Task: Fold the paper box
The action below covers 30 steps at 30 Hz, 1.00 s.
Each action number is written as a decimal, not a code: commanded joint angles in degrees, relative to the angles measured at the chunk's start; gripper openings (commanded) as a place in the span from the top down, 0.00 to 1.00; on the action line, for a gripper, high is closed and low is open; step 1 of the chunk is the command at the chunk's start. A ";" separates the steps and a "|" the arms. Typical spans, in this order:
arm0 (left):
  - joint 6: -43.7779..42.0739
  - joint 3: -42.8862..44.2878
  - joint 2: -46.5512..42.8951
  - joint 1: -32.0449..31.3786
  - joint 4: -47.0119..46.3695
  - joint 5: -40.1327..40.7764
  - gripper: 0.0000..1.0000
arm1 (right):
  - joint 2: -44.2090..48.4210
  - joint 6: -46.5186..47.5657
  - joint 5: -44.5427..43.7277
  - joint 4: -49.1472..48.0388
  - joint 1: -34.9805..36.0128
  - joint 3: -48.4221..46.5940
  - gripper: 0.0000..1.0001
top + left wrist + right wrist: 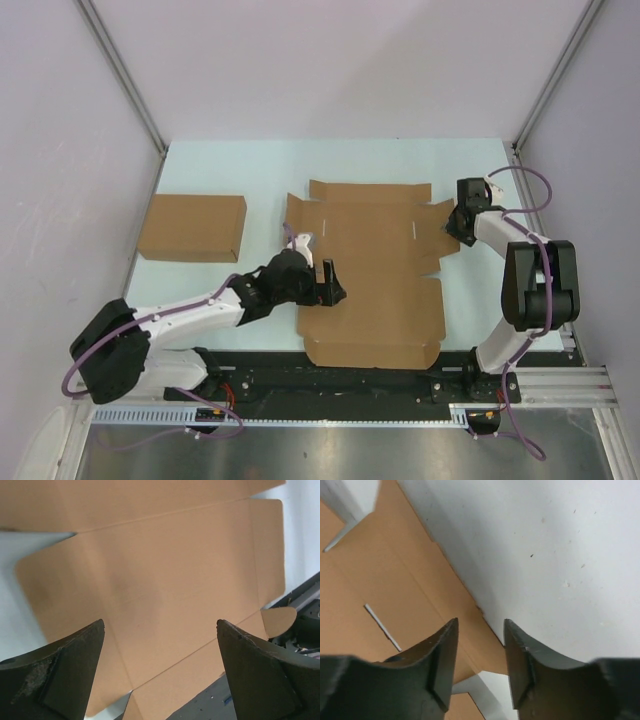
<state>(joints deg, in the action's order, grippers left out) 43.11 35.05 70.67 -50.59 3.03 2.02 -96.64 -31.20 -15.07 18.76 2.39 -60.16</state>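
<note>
The sheet's near panel hangs over the black rail, so the robot's left gripper should push down on the cardboard (352, 274) and pull the sheet back from the rail before folding.
The paper box (375, 275) lies as a wide flat brown die-cut sheet in the middle of the table, with flaps at its edges and thin slits. My left gripper (328, 282) is open over the sheet's left edge. In the left wrist view its fingers stand wide apart (160, 630) above the bare cardboard (160, 580), holding nothing. My right gripper (452, 228) is at the sheet's right side flap. In the right wrist view its fingers are a little apart (480, 630), straddling the flap's edge (380, 590) without gripping it.
A plain closed brown cardboard box (192, 227) sits at the left of the pale table (250, 170). A black rail (400, 385) runs along the near edge by the arm bases. White walls and slanted frame posts enclose the table.
</note>
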 commanded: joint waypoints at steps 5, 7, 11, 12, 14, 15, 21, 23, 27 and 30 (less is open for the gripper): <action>-0.57 5.46 7.89 -0.30 -1.73 -3.26 0.03 | 2.33 -4.21 3.46 -5.14 0.24 5.31 0.72; -1.63 6.87 10.34 0.22 1.78 -0.28 0.03 | 4.25 -6.23 3.99 -6.54 0.68 8.82 0.77; -1.28 9.77 13.52 3.91 5.32 -0.43 0.03 | 8.57 -10.53 4.88 -10.05 2.88 15.59 0.83; -0.75 9.86 13.61 4.96 6.02 -0.53 0.04 | 9.44 -11.16 4.70 -10.32 4.01 16.99 0.83; -0.92 10.30 12.91 7.51 6.46 -0.09 0.04 | 12.43 -12.04 4.44 -10.59 5.07 20.07 0.82; -1.10 10.39 12.39 8.57 6.99 0.43 0.04 | 13.49 -12.13 4.35 -10.33 5.86 20.78 0.80; -3.82 15.57 8.16 9.72 10.85 6.50 0.03 | 24.64 -8.97 -0.56 -5.77 4.99 18.69 0.30; -4.61 18.47 9.03 10.33 11.91 7.29 0.03 | 27.19 -7.13 -4.34 -2.70 5.78 13.79 0.25; -5.23 22.60 13.76 13.22 11.74 8.44 0.03 | 28.53 -2.82 -5.16 -4.34 7.63 8.14 0.24; -4.09 24.80 19.38 15.25 11.21 5.64 0.03 | 24.95 -2.55 1.34 -13.64 7.71 6.29 0.25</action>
<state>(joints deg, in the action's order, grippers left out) 39.20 56.69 83.42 -38.15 14.06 7.86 -69.10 -36.36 -16.99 13.76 9.61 -50.50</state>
